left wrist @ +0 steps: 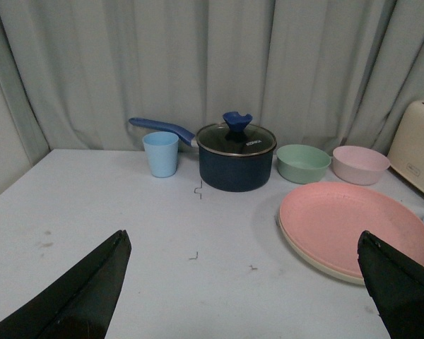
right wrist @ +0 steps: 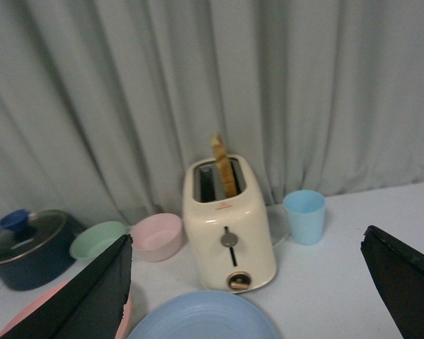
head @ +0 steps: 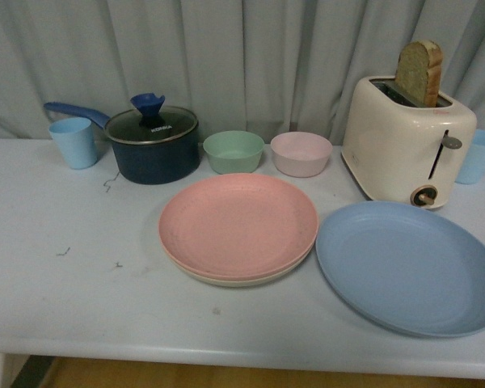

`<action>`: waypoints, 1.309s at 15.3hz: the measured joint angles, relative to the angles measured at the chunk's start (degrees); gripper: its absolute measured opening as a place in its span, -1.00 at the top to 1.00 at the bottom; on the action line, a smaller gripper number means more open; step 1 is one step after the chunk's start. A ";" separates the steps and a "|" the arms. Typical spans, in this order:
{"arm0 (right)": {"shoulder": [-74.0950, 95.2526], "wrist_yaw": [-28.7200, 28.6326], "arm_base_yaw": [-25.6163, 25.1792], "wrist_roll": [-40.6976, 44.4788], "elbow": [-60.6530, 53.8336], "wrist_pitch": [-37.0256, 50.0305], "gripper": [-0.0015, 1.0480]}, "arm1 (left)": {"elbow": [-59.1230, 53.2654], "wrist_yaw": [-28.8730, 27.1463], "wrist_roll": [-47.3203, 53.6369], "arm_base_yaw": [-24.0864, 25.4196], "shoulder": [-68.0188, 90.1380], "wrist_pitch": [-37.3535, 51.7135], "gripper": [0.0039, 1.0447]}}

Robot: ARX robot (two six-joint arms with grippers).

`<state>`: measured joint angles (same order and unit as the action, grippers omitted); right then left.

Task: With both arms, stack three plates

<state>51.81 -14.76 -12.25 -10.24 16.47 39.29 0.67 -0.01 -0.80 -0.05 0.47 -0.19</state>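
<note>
Only the beige rim point(head: 236, 283) can be seen under the pink plate, so the blue plate point(head: 410, 267) will nest the same way and leave just a pink rim when the robot stacks it.
The pink plate point(head: 238, 224) lies on top of the beige plate point(head: 234, 280) in the middle of the table; only the beige rim shows under it. The blue plate point(head: 410, 266) lies alone on the table to the right, touching neither. Neither arm shows in the front view. My left gripper point(left wrist: 244, 282) is open and empty above the table, left of the pink plate point(left wrist: 353, 224). My right gripper point(right wrist: 247, 286) is open and empty above the blue plate point(right wrist: 205, 318).
Behind the plates stand a light blue cup point(head: 73, 142), a dark blue pot with a glass lid point(head: 152, 144), a green bowl point(head: 234, 151), a pink bowl point(head: 301, 153), a cream toaster with bread point(head: 407, 145) and a second blue cup point(head: 478, 155). Grey curtain behind.
</note>
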 joint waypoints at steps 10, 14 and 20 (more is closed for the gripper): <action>60.72 18.18 13.31 -3.45 34.10 -27.23 -0.87 | 0.00 0.00 0.02 0.00 0.00 -0.02 -0.88; 65.11 20.61 13.59 -3.74 34.10 -26.32 -0.87 | 0.00 0.00 0.02 0.00 0.00 -0.02 -0.88; 66.99 20.96 12.09 -4.61 33.57 -24.68 -0.10 | 0.00 0.00 0.02 0.00 0.00 -0.02 -0.88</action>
<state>118.80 6.20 -0.16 -14.85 50.04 14.61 0.67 -0.01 -0.78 -0.05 0.47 -0.21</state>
